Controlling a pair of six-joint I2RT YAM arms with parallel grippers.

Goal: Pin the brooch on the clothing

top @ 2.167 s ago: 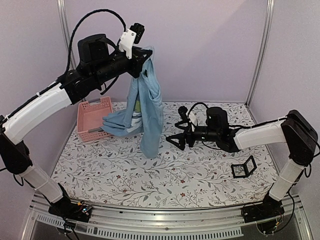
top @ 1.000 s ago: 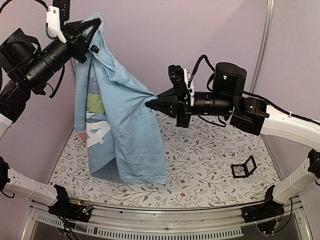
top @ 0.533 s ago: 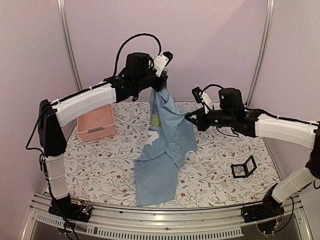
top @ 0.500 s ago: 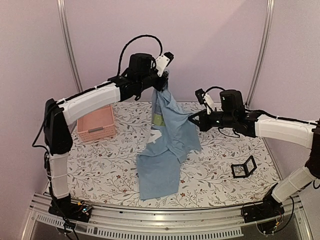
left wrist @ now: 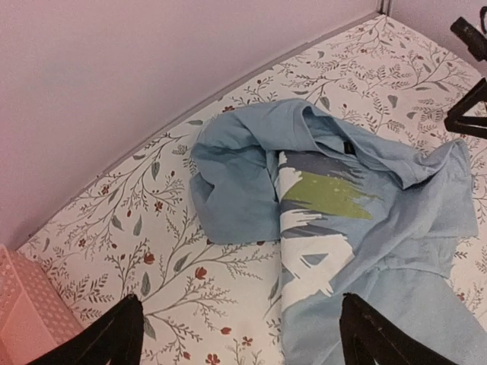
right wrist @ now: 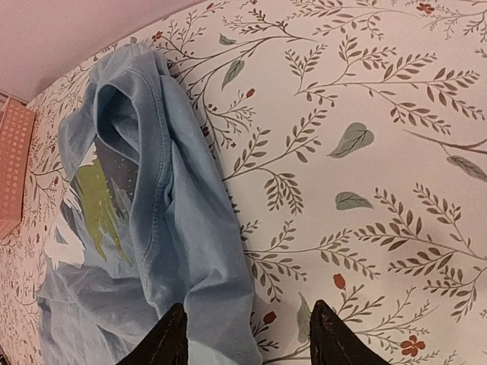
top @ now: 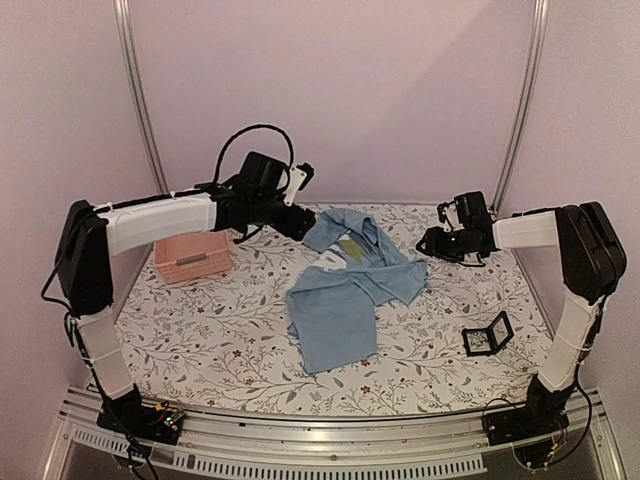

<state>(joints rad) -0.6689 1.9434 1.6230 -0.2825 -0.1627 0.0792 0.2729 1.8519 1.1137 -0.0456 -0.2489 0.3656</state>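
Observation:
White print and a yellow-green streak (top: 351,248) disappear under the folds. So the clothing (top: 335,320) will open up and show large lettering when I pull it.
The clothing (top: 345,290), a light blue T-shirt with white print and a yellow-green streak, lies crumpled on the floral table. My left gripper (top: 303,226) hovers open at the shirt's far-left edge. In the left wrist view its gripper (left wrist: 243,342) stands wide over the clothing (left wrist: 342,205) and bare table, holding nothing. My right gripper (top: 430,246) is open just right of the shirt. In the right wrist view its gripper (right wrist: 249,338) spans the hem of the clothing (right wrist: 160,205), with nothing gripped. The brooch is not visible in any view.
A pink basket (top: 190,255) stands at the back left, also seen as the pink basket (left wrist: 23,312) and the pink basket (right wrist: 11,152) in the wrist views. A small black open-frame box (top: 488,335) sits at the front right. The back wall runs close behind the shirt.
Both grippers held the shirt up in the air earlier. They have opened and let go, the shirt has dropped flat onto the table, and both arms have lowered.

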